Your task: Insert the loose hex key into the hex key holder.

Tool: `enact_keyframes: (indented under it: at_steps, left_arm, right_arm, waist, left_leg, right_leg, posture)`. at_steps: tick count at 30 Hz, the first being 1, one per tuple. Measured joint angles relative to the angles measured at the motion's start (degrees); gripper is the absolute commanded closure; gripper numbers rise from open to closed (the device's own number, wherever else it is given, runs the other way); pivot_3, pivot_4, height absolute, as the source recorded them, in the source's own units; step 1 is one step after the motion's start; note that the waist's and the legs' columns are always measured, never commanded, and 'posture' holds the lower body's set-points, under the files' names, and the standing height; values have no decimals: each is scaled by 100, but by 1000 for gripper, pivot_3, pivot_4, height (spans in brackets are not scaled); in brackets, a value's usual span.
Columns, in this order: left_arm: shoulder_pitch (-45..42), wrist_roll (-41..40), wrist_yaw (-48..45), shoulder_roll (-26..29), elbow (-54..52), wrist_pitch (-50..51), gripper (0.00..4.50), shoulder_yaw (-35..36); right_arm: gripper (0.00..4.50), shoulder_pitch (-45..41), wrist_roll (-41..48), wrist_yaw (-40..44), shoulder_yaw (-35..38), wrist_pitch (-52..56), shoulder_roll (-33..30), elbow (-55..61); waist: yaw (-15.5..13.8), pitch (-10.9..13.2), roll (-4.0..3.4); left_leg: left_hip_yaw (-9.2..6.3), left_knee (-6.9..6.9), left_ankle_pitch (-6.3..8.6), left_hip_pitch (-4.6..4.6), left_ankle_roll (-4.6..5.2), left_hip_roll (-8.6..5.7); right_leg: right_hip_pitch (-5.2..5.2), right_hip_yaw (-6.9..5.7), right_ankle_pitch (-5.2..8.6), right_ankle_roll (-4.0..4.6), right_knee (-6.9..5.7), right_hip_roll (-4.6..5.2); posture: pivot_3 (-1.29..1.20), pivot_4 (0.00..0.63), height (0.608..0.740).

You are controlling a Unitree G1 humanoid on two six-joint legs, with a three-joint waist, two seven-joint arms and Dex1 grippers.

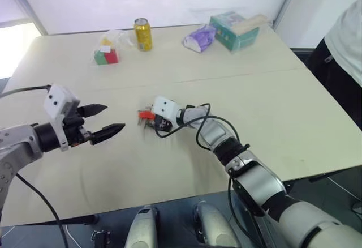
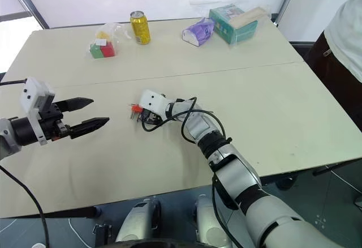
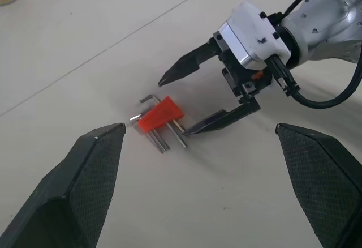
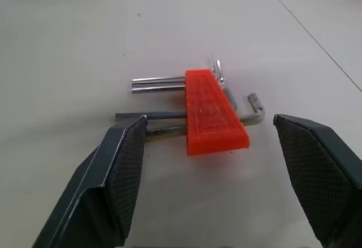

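Note:
Thin metal keys [image 3: 159, 141] are running through the orange-red block. The hex key holder [image 1: 146, 114] will take them along, still in their places, when I lift it upright.
The hex key holder [image 4: 214, 111] is an orange-red block lying flat on the table [image 1: 271, 118], with several thin metal keys through it. The darkest, longest key [image 4: 151, 115] runs through the block and ends in a short bend. I cannot tell whether this is the loose hex key, as no key lies apart from the block. My right gripper [image 3: 175, 106] is open and low over the table, with the holder [image 3: 161, 115] just ahead between its fingertips. My left gripper [image 1: 113, 118] hovers open to the left of the holder, holding nothing.
At the table's far side stand a yellow can [image 1: 143, 34], a red-and-green block with a yellow top in a clear bag [image 1: 106, 54], a purple packet [image 1: 199, 38] and a green tissue box [image 1: 235, 30]. A person [image 1: 346, 44] stands at the right edge.

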State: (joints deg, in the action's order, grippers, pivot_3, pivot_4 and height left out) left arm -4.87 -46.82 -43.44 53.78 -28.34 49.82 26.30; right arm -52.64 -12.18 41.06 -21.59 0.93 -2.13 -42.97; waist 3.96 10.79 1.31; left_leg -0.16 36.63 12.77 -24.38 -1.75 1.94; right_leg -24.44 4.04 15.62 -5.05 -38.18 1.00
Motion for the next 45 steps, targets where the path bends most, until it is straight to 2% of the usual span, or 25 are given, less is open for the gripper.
enact_keyframes:
  at_steps: [8, 12, 16, 20, 24, 29, 45]
  left_arm:
    - [-56, -1, -3, 2, 7, -6, 47, -17]
    - [-118, 1, -4, 1, 14, -9, 47, -72]
    - [-257, 5, -4, 1, 34, -27, 47, -128]
    - [-281, 6, -7, 1, 52, -30, 47, -260]
    - [-275, 3, -7, 1, 53, -30, 47, -263]
    - [-173, -6, -39, 46, 50, -12, 47, -202]
    - [-38, -22, -34, 137, 41, -3, 47, -10]
  right_arm:
    - [800, 376, 403, 1102, 13, 874, -364, 908]
    - [800, 472, 577, 1310, 17, 1289, -475, 1297]
    - [800, 370, 575, 1048, 94, 1205, -490, 1115]
    - [800, -224, 531, 289, 334, 776, -355, 149]
    - [800, -533, 451, 1, 406, 347, -237, -494]
    - [800, -541, 425, 28, 383, 134, -50, -1015]
    - [800, -529, 311, 332, 372, 42, 154, -1017]
  waist:
    - [-1, 0, 0]
    - [0, 0, 1]
    - [2, 0, 1]
    - [8, 0, 1]
    - [9, -1, 1]
    - [10, 0, 0]
    - [14, 0, 0]
  left_leg:
    - [0, -3, 0, 0, 0, -1]
    - [1, -3, 0, 0, 0, 0]
    - [5, -3, 0, 0, 0, -1]
    - [6, -4, -1, 0, -1, -2]
    - [6, -15, -1, 0, -2, -2]
    - [5, -18, -2, 0, -4, -1]
    - [2, -31, -7, 5, -12, -1]
  right_leg:
    - [0, -1, 0, 0, 1, 1]
    - [0, -2, 0, 0, 1, -2]
    - [0, -2, 0, 0, 2, -2]
    - [-1, -2, 0, 0, 2, -3]
    - [-2, -2, 0, 0, 8, -2]
    - [-5, -1, 0, 0, 7, -1]
    - [-6, -1, 0, 0, 7, -1]
  posture:
    - [0, 150, 740]
    - [0, 150, 740]
    - [0, 150, 740]
    - [0, 150, 740]
    - [0, 150, 740]
    - [0, 150, 740]
    - [0, 150, 740]
